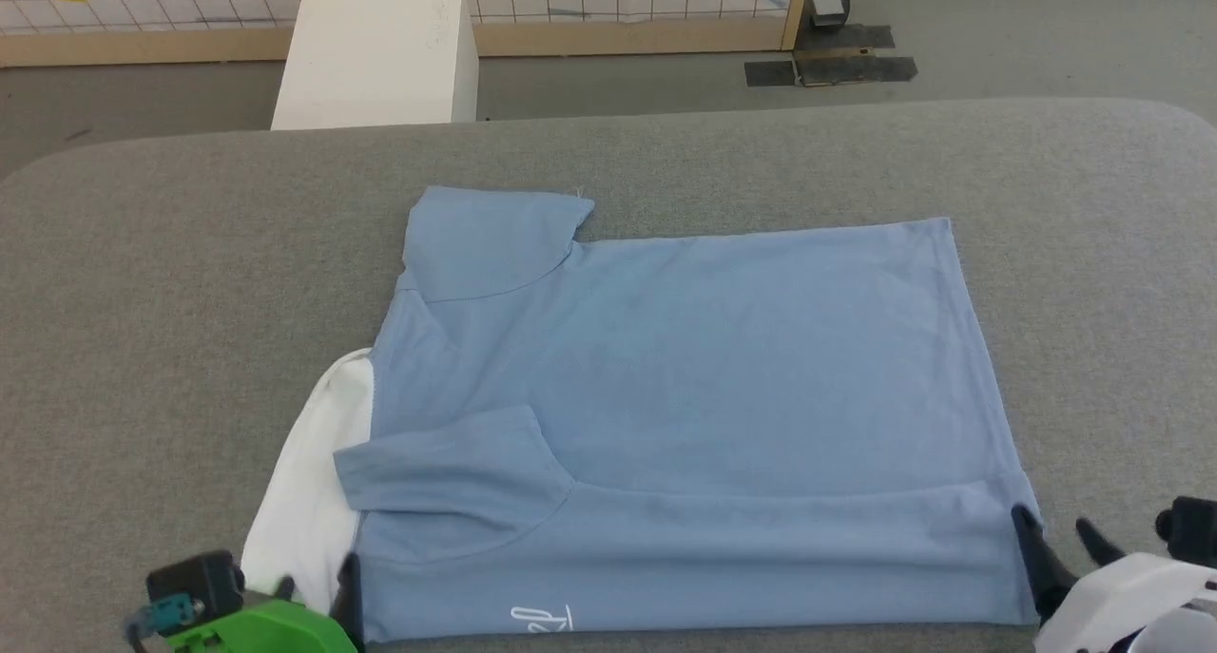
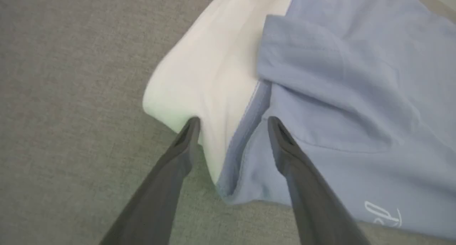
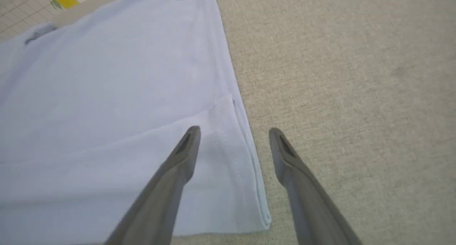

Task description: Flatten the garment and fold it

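Observation:
I expect more hidden hood to peek out when I fold the shirt's far side over, because the white hood's (image 1: 314, 465) curved rim (image 1: 368, 355) runs under the shirt.
The garment (image 1: 685, 368), a light blue hooded shirt, lies spread sideways on the grey table (image 1: 171, 282). Its near long edge is folded over, and one sleeve (image 1: 447, 477) rests on top. The white hood (image 1: 309, 501) sticks out at the left, and a small white logo (image 1: 542, 620) shows at the front edge. My left gripper (image 1: 318, 582) is open, its fingers astride the hood corner (image 2: 213, 95). My right gripper (image 1: 1055, 525) is open at the shirt's near right corner. The folded hem (image 3: 245, 156) lies between its fingers (image 3: 188, 145), untouched.
A white box (image 1: 380, 54) stands on the floor beyond the table's far edge. Behind it runs a white grid-patterned panel with a wooden frame (image 1: 618, 35). Bare grey tabletop surrounds the shirt on the left, right and far sides.

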Controlling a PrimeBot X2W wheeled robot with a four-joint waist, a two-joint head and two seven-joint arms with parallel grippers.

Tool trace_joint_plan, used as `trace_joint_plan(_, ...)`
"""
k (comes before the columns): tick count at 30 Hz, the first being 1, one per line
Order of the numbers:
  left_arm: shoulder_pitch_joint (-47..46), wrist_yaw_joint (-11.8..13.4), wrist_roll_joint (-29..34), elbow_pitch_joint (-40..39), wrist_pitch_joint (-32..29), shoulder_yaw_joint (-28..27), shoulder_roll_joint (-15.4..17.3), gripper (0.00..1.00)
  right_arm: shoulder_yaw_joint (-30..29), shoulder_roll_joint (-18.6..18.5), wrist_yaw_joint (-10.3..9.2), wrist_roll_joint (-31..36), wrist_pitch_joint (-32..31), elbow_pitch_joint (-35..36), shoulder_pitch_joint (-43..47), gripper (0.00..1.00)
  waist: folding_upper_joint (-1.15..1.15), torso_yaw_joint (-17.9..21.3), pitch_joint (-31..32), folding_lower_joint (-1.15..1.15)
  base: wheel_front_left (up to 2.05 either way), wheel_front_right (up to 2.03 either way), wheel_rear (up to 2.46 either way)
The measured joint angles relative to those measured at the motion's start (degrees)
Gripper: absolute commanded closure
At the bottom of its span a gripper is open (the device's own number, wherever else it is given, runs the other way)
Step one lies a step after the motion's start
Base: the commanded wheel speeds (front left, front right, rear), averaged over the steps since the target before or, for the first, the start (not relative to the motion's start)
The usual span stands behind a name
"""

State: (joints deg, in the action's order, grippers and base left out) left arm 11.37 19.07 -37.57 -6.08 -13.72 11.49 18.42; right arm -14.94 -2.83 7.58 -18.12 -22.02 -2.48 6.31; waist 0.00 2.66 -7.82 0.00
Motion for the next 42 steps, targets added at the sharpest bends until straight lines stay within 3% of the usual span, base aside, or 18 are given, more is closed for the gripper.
trace_joint_plan(7,-8.0,-3.0,6.9,-2.7,9.1,-0.7,3.5,0.00,4.1,0.0,0.00,2.8,16.1,6.8,-1.3,0.00,0.00,0.9,-1.5,0.00,0.00,0.00,0.00)
trace_joint_plan(12,-21.6,-7.5,11.8,1.1,12.2,1.9,5.9,0.00,8.0,-1.5,0.00,3.6,25.1,7.2,-5.1,0.00,0.00,1.5,-4.5,0.00,0.00,0.00,0.00)
trace_joint_plan(20,-43.2,-16.3,13.6,14.2,6.6,4.9,9.7,0.00,13.7,-4.6,0.00,3.5,28.3,7.5,-10.8,0.00,0.00,3.4,-10.8,0.01,0.00,0.00,0.00)
trace_joint_plan(25,-53.5,-19.3,13.0,22.2,-1.9,5.8,11.2,0.00,16.2,-4.9,0.00,3.4,29.2,7.5,-14.5,0.00,0.00,5.4,-14.8,0.01,0.00,0.00,0.00)
trace_joint_plan(32,-60.6,-18.7,9.1,28.7,-16.9,5.6,11.3,0.00,18.4,-4.8,0.00,2.8,29.7,6.8,-17.3,0.00,0.00,9.0,-19.2,0.01,0.00,0.00,0.00)
trace_joint_plan(42,-63.8,-14.1,6.4,29.4,-30.8,5.2,12.3,0.00,20.5,-4.7,0.00,1.7,30.6,4.4,-19.3,0.00,0.00,12.7,-23.0,0.01,0.00,0.00,0.00)
